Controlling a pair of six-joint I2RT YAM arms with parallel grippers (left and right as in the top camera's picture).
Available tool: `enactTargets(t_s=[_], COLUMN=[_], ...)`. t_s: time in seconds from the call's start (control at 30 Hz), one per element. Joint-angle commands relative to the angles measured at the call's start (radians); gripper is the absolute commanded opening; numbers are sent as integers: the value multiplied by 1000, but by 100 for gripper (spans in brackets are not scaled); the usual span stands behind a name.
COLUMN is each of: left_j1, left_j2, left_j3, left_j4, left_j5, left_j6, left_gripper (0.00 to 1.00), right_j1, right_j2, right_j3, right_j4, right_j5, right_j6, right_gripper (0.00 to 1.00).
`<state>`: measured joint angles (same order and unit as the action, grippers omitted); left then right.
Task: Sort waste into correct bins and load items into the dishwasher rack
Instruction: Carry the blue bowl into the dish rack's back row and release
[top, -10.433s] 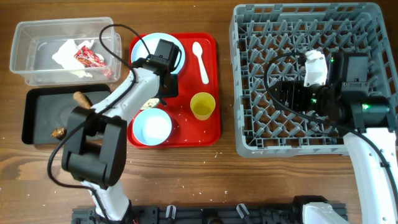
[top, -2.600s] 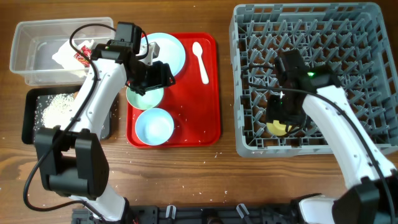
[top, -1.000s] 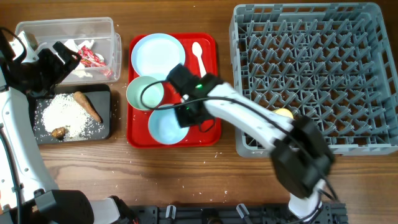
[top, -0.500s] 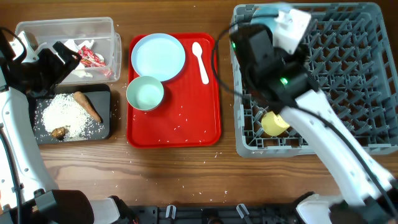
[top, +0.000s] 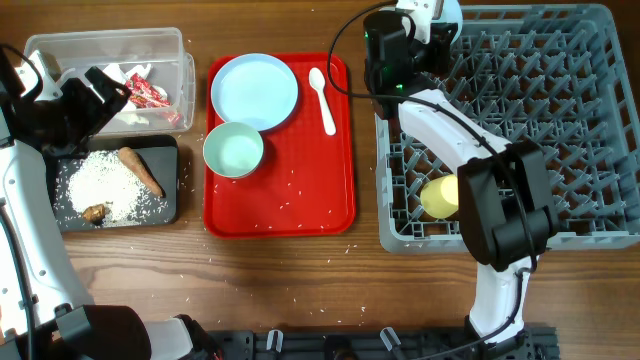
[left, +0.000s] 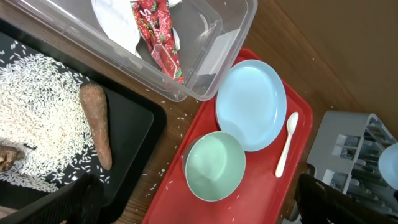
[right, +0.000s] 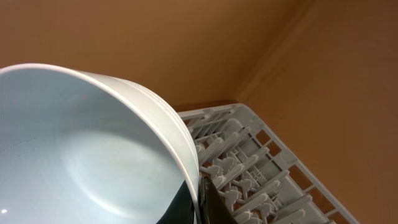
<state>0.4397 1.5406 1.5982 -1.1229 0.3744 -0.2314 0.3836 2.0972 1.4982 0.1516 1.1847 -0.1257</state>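
My right gripper is holding the pale blue bowl (top: 452, 13) tipped on edge over the rack's free back corner. It should keep lowering the bowl and let go of it against the pegs (top: 468, 48).
My right gripper (top: 425, 22) is up over the back left corner of the dishwasher rack (top: 560, 120), shut on the rim of the pale blue bowl (right: 81, 149); its fingers (right: 205, 202) pinch the bowl's wall above the rack's pegs (right: 249, 162). A yellow cup (top: 438, 197) lies in the rack. My left gripper (top: 105, 90) hovers open over the clear tub (top: 60, 50) and black tray (top: 60, 215). The tub holds a napkin (top: 125, 115) and red wrapper (left: 158, 37). The black tray holds rice (left: 37, 124), a carrot stick (left: 96, 124) and a brown lump (top: 95, 212).
The red serving tray (top: 300, 200) carries the pale blue plate (top: 254, 91), the pale green bowl (top: 233, 150) and the white spoon (top: 322, 98), with stray rice grains scattered on it. My right arm stretches across the rack's left side.
My right gripper took the pale blue bowl off the red tray and carried it up to the rack's back left corner. The left arm has risen and moved aside, its gripper opened.
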Motion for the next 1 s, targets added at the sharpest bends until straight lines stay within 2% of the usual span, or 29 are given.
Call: enactTargets(t_s=[0.0, 0.37, 0.47, 0.67, 0.83, 0.97], left_j1=[3, 3, 3, 3, 3, 3], left_j2=[-1, -1, -1, -1, -1, -1], left_j3=[10, 10, 10, 10, 10, 10], left_j4=[0, 0, 0, 0, 0, 0], left_j5=[2, 2, 2, 2, 2, 2], left_j6=[-12, -12, -12, -12, -12, -12], left_gripper=[100, 100, 100, 100, 100, 100], right_j1=[4, 20, 55, 137, 156, 177], right_j2=[45, 59, 59, 59, 49, -40], right_j3=[13, 12, 12, 12, 13, 13], right_j4=[-5, -128, -218, -330, -330, -332], right_j5=[-26, -67, -68, -68, -68, -119], right_j6=[-48, -9, -61, -55, -55, -63], right_gripper=[4, 5, 17, 43, 83, 84])
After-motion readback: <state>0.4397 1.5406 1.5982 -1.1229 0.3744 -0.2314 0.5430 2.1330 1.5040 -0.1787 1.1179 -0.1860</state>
